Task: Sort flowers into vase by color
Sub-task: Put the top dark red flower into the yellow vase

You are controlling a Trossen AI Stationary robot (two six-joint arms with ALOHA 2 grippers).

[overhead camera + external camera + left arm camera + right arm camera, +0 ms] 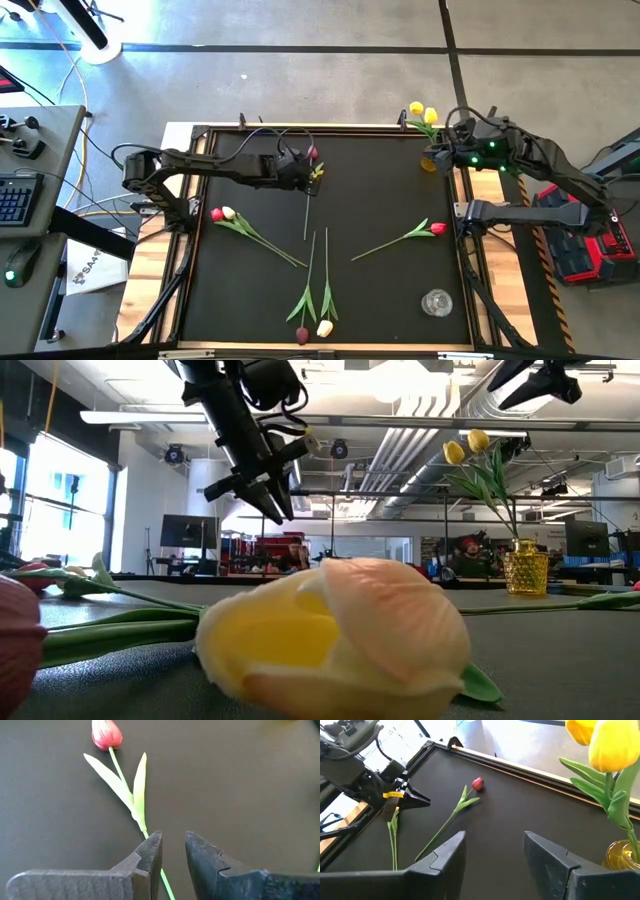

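I should open my left gripper, move over and come down astride the stem just below the tulip's leaves [145, 834] before closing, because the dark red tulip's stem [166, 881] slants under its finger.
A dark red tulip [313, 152] lies flat on the black mat, its stem [127, 782] running toward the near edge. My left gripper [172, 845] hovers above that stem, narrowly open; the low view shows the left gripper [278, 510] well above the table. My right gripper [495, 842] is open at the far right corner, beside the yellow vase [430, 162] that holds two yellow tulips [422, 113]. A red and a white tulip [222, 213] lie at the left, a red tulip [438, 228] at the right, and a maroon tulip [302, 333] and a cream tulip [325, 327] near the front edge.
A clear glass vase [436, 302] stands upright near the front right corner. The mat has a raised dark frame [300, 129] around it. Bare mat lies between the flowers at the centre and far right. People show in the room far behind the table.
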